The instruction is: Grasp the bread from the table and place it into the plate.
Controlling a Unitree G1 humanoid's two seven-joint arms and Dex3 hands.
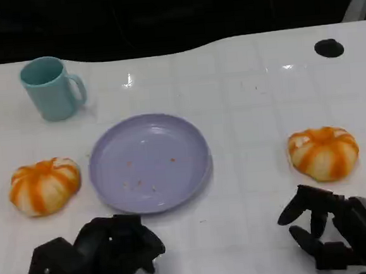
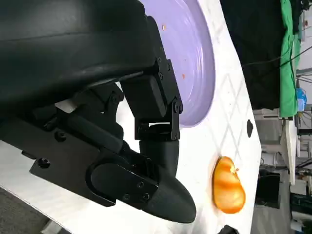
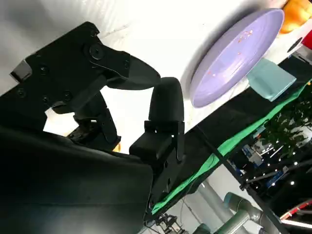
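My right gripper will make the bread [image 1: 325, 157] pinch inward when it lifts it, yet the bread will stay whole, because puffy lobes gather at a creased top [image 1: 323, 136].
Two orange-and-white striped breads lie on the white table: one [image 1: 45, 186] left of the plate, the other [image 1: 324, 153] to its right. The empty purple plate [image 1: 170, 138] sits between them with a few crumbs in it. My left hand [image 1: 100, 252] is low at the near edge, just in front of the plate's rim, and holds nothing. My right hand [image 1: 330, 230] hovers just short of the right bread, fingertips nearly together and empty. The left wrist view shows the plate [image 2: 197, 63] and the right bread [image 2: 228, 185]. The right wrist view shows the plate [image 3: 234, 53] and the left bread [image 3: 297, 13].
A teal mug [image 1: 52, 88] stands at the back left, handle to the right; it also appears in the right wrist view [image 3: 270, 80]. A black round spot [image 1: 329, 48] marks the table's back right. Beyond the far table edge is dark.
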